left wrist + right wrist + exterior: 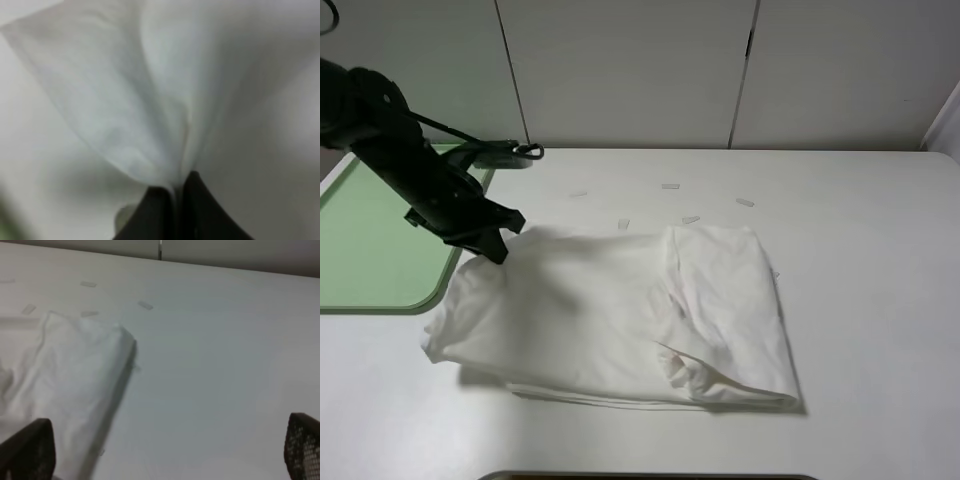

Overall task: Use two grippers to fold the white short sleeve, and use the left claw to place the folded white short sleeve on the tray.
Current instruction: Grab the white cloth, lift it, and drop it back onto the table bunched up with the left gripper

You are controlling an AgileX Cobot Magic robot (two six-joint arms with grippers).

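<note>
I should fold the pinched corner onto the opposite end (725, 275) with my left gripper before approaching the tray, as the white short sleeve's tray-side end (480, 312) lies spread wide.
The white short sleeve (620, 315) lies folded into a rough rectangle in the middle of the table. My left gripper (498, 248) is at its far left corner and is shut on the cloth. In the left wrist view the white short sleeve (150, 100) is pinched into a ridge between the two dark fingers (200, 210). The pale green tray (375, 240) lies at the left edge, partly behind the left arm. My right gripper (170, 450) is open, with its fingertips (30, 447) wide apart above the table beside the white short sleeve's (75, 370) right edge. It is out of the exterior view.
Several small pale tape strips (670, 187) lie on the table behind the shirt. White cabinet doors (630, 70) stand at the back. A dark edge (650, 476) shows at the table's front.
</note>
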